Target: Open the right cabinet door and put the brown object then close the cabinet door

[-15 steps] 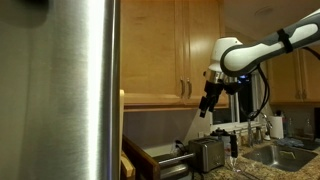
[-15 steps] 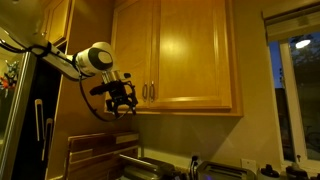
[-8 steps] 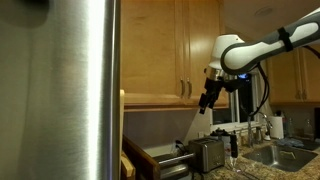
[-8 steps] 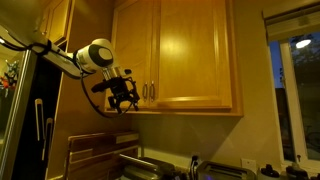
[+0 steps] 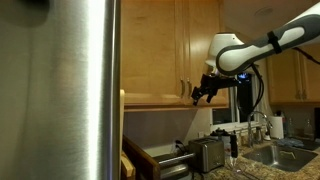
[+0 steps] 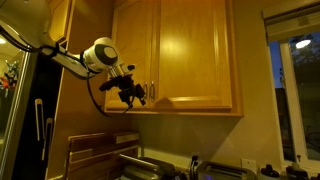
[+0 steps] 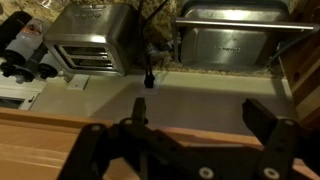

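Observation:
The bar handle [image 5: 189,88] nearer the sink is still higher than where my gripper's open fingers point. So my gripper needs to tilt up and go on toward the cabinet door before it closes around that handle [image 6: 152,90].
The cabinet [image 6: 131,45] has both doors shut in both exterior views. The right cabinet door [image 6: 195,55] has a slim bar handle [image 6: 154,92] near its left edge, and the door also shows in an exterior view [image 5: 200,35]. My gripper [image 6: 137,97] is open and empty. It is just above the doors' lower edge next to the handles, tilted toward them [image 5: 200,95]. In the wrist view the jaws [image 7: 203,105] spread wide over a pale wood edge [image 7: 200,135]. That edge is the cabinet's lower rim. Brown wooden boards show elsewhere.
A steel fridge [image 5: 60,90] fills the near side. Below the gripper on the counter are a toaster [image 7: 95,45] and a steel appliance [image 7: 235,40]. Wooden boards [image 6: 95,155] lean by the wall. A window [image 6: 298,90] is at the far side.
The gripper has swung from pointing down to pointing at the cabinet. It has risen a little and moved closer to the door handles. The doors have not moved.

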Action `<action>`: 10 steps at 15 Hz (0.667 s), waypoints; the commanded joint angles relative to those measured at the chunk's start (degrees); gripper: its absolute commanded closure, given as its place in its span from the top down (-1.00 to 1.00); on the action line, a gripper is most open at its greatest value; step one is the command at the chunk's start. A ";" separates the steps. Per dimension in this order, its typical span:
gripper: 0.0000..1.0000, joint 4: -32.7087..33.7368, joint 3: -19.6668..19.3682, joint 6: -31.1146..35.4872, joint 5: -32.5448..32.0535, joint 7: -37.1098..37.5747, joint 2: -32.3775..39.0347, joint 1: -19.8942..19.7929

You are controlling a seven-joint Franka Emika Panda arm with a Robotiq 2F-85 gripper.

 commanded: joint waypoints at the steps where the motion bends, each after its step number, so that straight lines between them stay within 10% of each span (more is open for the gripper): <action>1: 1.00 2.46 1.74 2.80 -3.33 7.76 1.35 -3.33; 10: 1.00 5.86 1.40 14.21 -2.15 16.74 4.20 -6.54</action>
